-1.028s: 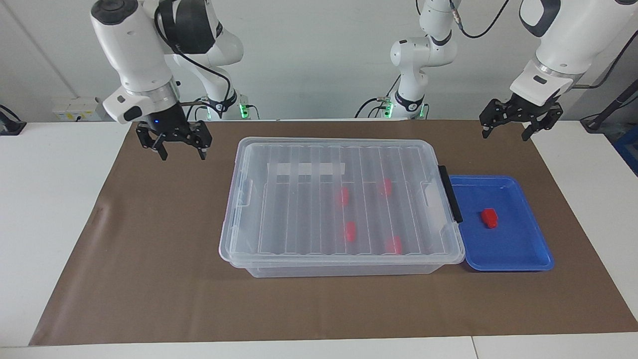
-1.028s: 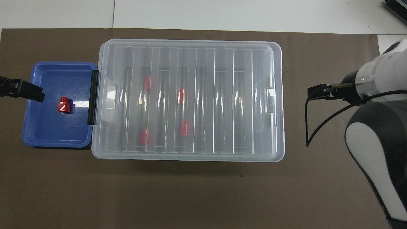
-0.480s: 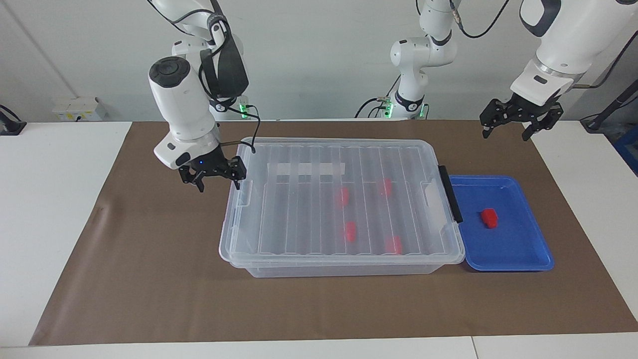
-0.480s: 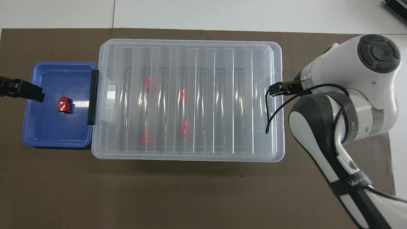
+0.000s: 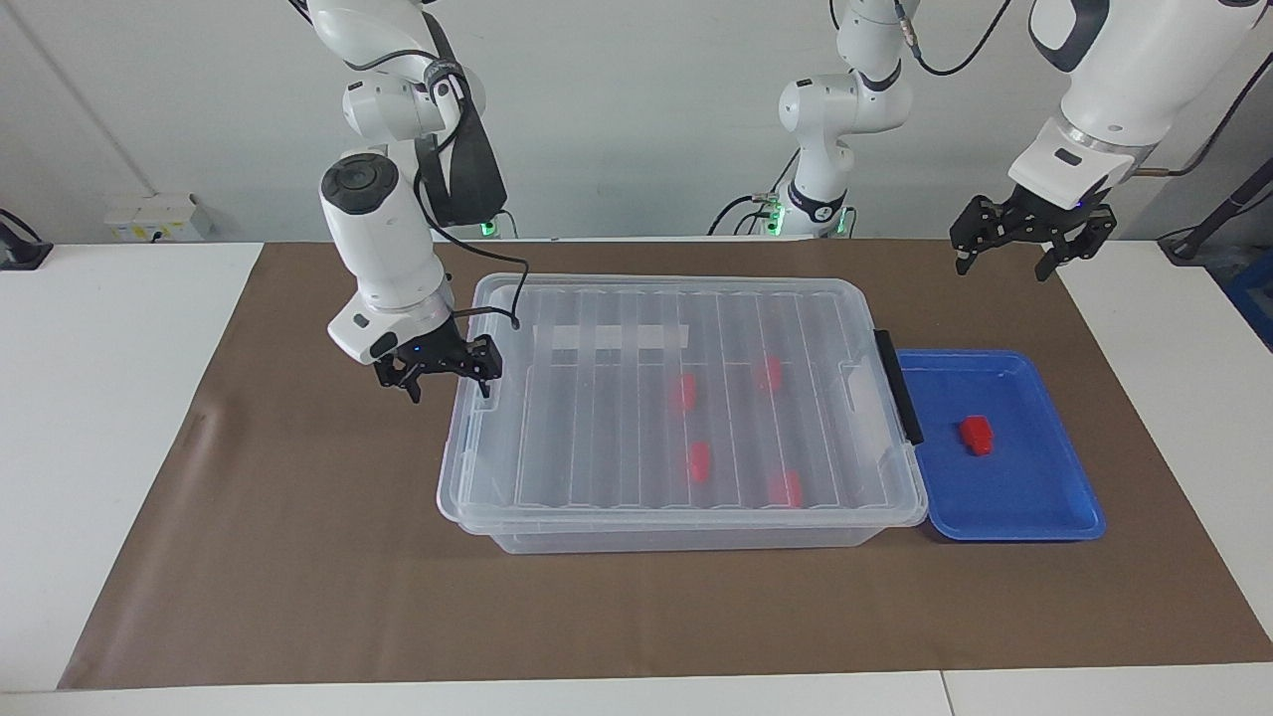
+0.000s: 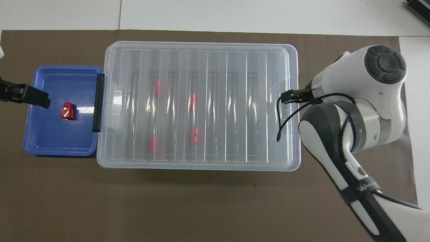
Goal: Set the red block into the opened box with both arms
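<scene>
The ribbed lid point(image 6: 207, 109) lies flat across the clear box's rim point(image 6: 193, 167), so it will slide to the side level and stay propped there when I pull it.
One red block point(image 5: 977, 435) point(image 6: 68, 111) lies in the blue tray point(image 5: 1034, 507) point(image 6: 50, 141). The clear box point(image 5: 676, 532) point(image 6: 201, 166) stands mid-mat with its ribbed lid point(image 5: 597, 438) on. Four more red blocks show through the lid. My right gripper point(image 5: 450, 391) is open, low at the box's end toward the right arm, with one finger over the lid's rim and the other outside it. In the overhead view the wrist hides most of the right gripper point(image 6: 290, 97). My left gripper point(image 5: 1002, 268) point(image 6: 30, 97) hangs open and empty above the mat by the tray.
A black clip point(image 5: 898, 383) point(image 6: 97, 102) sits on the box's end beside the tray. A white strip of glare lies on the lid. The brown mat point(image 5: 298, 517) covers the table. The right arm's cable point(image 6: 285, 121) loops over the lid's edge.
My right gripper has swung in from over the mat to the box's end and come down. The left gripper has barely shifted. The blocks and lid have not moved.
</scene>
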You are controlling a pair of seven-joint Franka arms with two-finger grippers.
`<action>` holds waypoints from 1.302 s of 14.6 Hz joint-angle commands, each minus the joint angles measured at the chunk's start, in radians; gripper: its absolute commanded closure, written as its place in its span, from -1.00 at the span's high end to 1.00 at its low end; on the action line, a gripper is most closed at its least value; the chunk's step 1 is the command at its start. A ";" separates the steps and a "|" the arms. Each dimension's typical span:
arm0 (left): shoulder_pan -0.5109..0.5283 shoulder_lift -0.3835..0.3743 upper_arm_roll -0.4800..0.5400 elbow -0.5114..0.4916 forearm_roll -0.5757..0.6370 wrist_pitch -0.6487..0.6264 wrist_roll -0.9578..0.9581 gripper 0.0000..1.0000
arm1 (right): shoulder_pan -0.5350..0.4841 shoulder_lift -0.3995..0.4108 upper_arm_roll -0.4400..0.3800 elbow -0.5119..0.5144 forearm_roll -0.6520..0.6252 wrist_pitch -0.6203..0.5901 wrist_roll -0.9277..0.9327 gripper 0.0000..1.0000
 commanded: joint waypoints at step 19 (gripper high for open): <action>0.074 -0.106 0.020 -0.280 -0.001 0.302 -0.152 1.00 | -0.037 -0.009 -0.009 -0.013 -0.215 -0.028 0.012 1.00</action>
